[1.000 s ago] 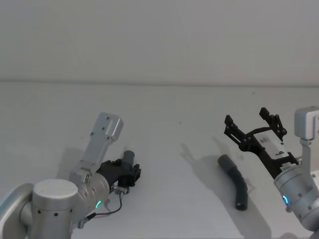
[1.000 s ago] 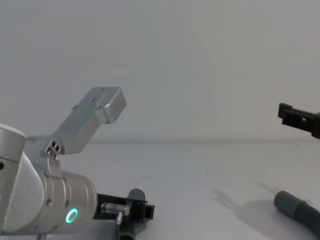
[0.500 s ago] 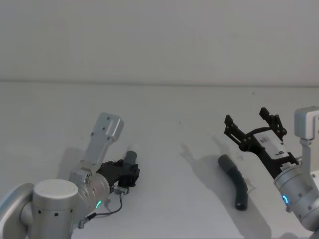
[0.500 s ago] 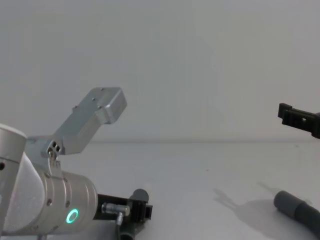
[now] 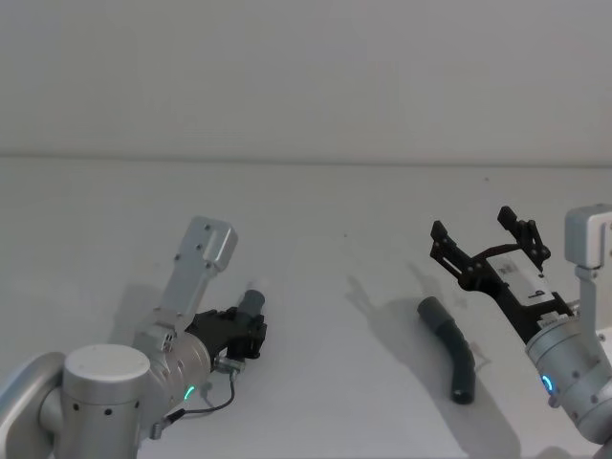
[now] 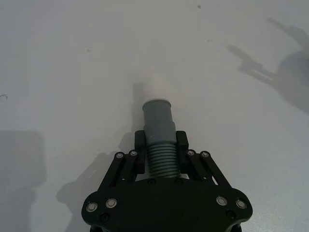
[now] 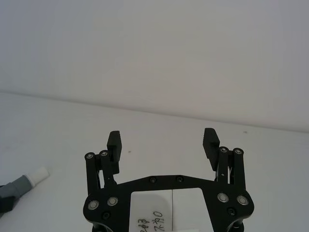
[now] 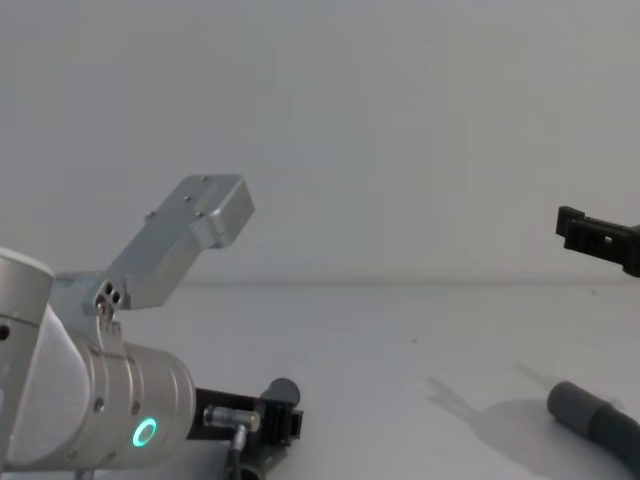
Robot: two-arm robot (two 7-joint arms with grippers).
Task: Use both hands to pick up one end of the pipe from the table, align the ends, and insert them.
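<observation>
The plain grey sleeve (image 8: 578,408) should slide over the white tip when I push the pipe's ends together, because the pipe's white tip (image 7: 38,177) is narrower than its grey cuff.
My left gripper (image 5: 245,331) is shut on the ribbed part of a pipe, low over the white table (image 5: 316,220) at the left. One of the ends, a grey cuff (image 6: 158,116) with a white tip (image 6: 154,87), sticks out past the fingers. At the right, a separate dark curved pipe (image 5: 451,346) lies on the table, one end (image 8: 577,407) a plain grey sleeve. My right gripper (image 5: 488,237) hangs open above and just behind that sleeve, with nothing between its fingers (image 7: 114,140). The two pipes do not join.
The table's far edge (image 5: 306,161) meets a plain pale wall. A thin black cable (image 5: 215,402) loops beside my left wrist. The right gripper's shadow (image 5: 382,308) falls on bare table between the arms.
The left gripper's fingers have closed on the pipe, turning it slightly, while the arm has stayed still. The right gripper and the pipe on the table have not moved.
</observation>
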